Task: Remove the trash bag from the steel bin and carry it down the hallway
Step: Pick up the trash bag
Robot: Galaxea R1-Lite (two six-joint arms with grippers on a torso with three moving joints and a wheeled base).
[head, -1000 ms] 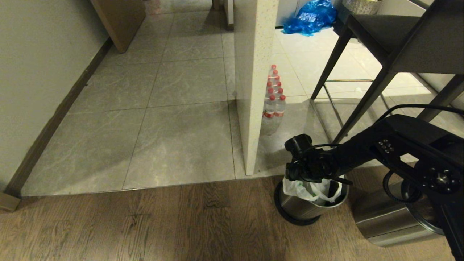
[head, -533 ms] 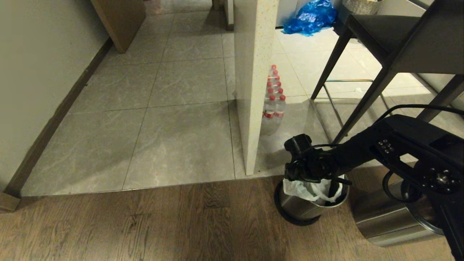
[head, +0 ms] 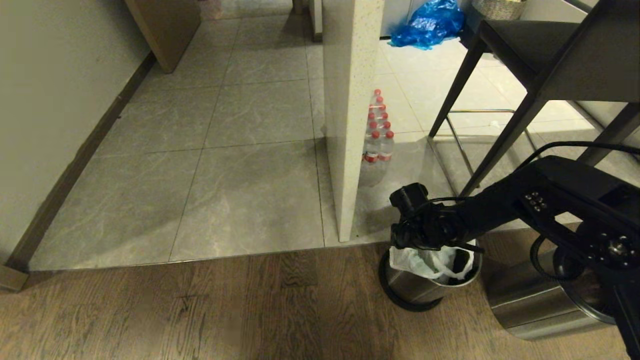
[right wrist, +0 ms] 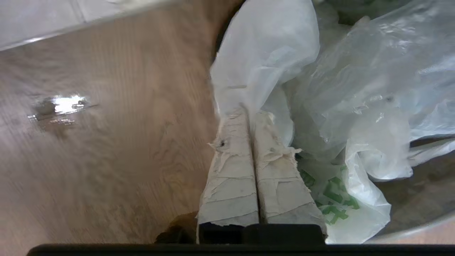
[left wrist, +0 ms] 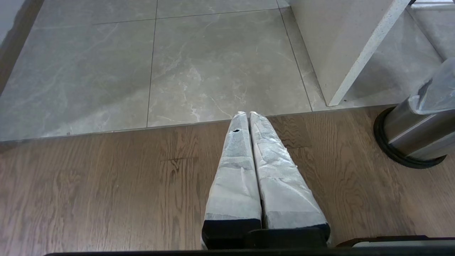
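Observation:
My right gripper should pull the trash bag's edge [right wrist: 247, 91] over the steel bin's middle [head: 441, 263], then open and take a wider bunch of the bag, because it pinches only that edge.
The steel bin [head: 417, 287], brushed silver with a black base ring, stands on the wood floor beside the pillar. The trash bag [head: 425, 261], thin whitish plastic with green print [right wrist: 330, 199], lines it and spills over the rim. My right gripper [right wrist: 250, 113] reaches down at the bin's left rim, shut on a fold of the trash bag [right wrist: 266, 53]; in the head view its wrist [head: 417, 227] covers the fingers. My left gripper [left wrist: 247, 114] is shut and empty, high above the wood floor, with the steel bin [left wrist: 408, 138] off to its right. The hallway tiles [head: 225, 190] begin just beyond.
A larger steel bin [head: 535, 305] stands right of the small one. A white pillar [head: 350, 115] rises just behind, with several red-capped bottles [head: 377, 135] beside it. Dark stool legs [head: 500, 130] stand at the right, and a blue plastic bag [head: 430, 22] lies far back.
The bag's edge under the right wrist has bunched up and its green print there shows less. The right arm has barely shifted.

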